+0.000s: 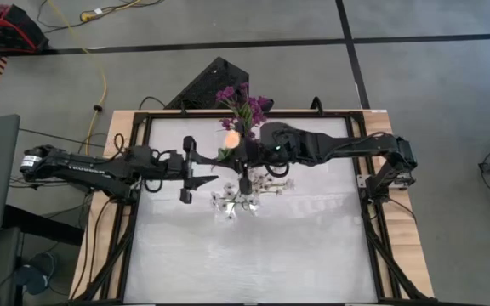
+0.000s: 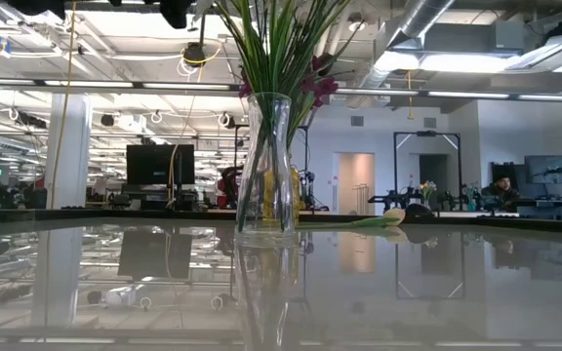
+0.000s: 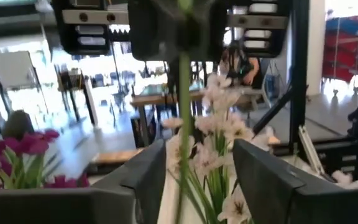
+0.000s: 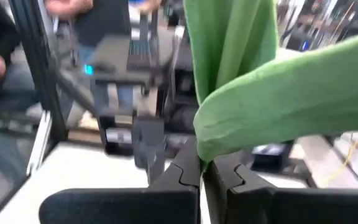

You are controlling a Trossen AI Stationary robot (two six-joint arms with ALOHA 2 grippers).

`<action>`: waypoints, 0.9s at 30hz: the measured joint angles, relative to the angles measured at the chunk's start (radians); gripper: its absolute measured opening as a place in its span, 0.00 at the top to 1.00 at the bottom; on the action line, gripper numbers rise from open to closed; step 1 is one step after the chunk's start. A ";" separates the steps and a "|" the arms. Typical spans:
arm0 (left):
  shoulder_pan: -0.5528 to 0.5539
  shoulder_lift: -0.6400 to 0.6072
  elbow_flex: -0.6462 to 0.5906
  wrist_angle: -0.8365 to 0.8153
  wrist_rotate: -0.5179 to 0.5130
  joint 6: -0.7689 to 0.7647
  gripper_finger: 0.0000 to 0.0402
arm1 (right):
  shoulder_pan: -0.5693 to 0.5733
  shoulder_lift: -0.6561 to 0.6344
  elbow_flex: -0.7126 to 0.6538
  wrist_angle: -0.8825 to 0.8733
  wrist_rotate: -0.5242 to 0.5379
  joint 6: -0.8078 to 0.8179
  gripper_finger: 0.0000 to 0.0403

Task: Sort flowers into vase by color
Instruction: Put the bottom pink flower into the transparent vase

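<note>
Next, my left gripper grabs the stem (image 3: 182,168) below the leaves before my right gripper opens and moves away, because my right gripper is pinching the tulip high up at its leaves (image 4: 215,130).
A peach tulip bud (image 1: 230,134) on a green stem (image 3: 183,112) stands upright over the table's middle, with my right gripper (image 4: 204,174) shut on its leaves. The right gripper reaches in from the right (image 1: 243,157). My left gripper (image 3: 197,186) is open just left of it (image 1: 211,176). The stem runs down between the left fingers, and I see no touch. Purple flowers (image 1: 245,104) stand at the far edge. White blossoms (image 1: 241,195) spread below the grippers. A glass vase (image 2: 266,166) holds green stems. My right gripper pinches the tulip's green leaves (image 4: 211,149) between its two shut fingers, low on the leaves, where they meet the stem. The fingers come in level from the table's right and lie across the stem. The bud points up and the stem (image 3: 183,143) hangs straight below; its lower end is out of view.
A cream tulip (image 2: 383,219) lies on the table beyond the vase. White blossoms (image 3: 222,137) stand close behind the left fingers. The black frame (image 1: 360,183) rims the table. People sit in the room beyond.
</note>
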 joint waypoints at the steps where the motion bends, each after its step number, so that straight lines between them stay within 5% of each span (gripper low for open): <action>1: 0.002 0.017 0.022 -0.027 -0.002 -0.004 0.55 | 0.000 0.005 0.000 -0.008 0.000 0.001 0.94; 9: 0.005 0.071 0.154 -0.262 -0.045 0.006 0.54 | 0.007 0.028 -0.002 -0.033 0.000 0.001 0.93; 17: 0.004 0.072 0.156 -0.298 -0.045 0.002 0.59 | 0.006 0.029 -0.002 -0.071 0.000 -0.006 0.93; 27: 0.004 0.072 0.156 -0.302 -0.053 0.025 0.97 | 0.006 0.029 -0.002 -0.095 0.004 -0.026 0.91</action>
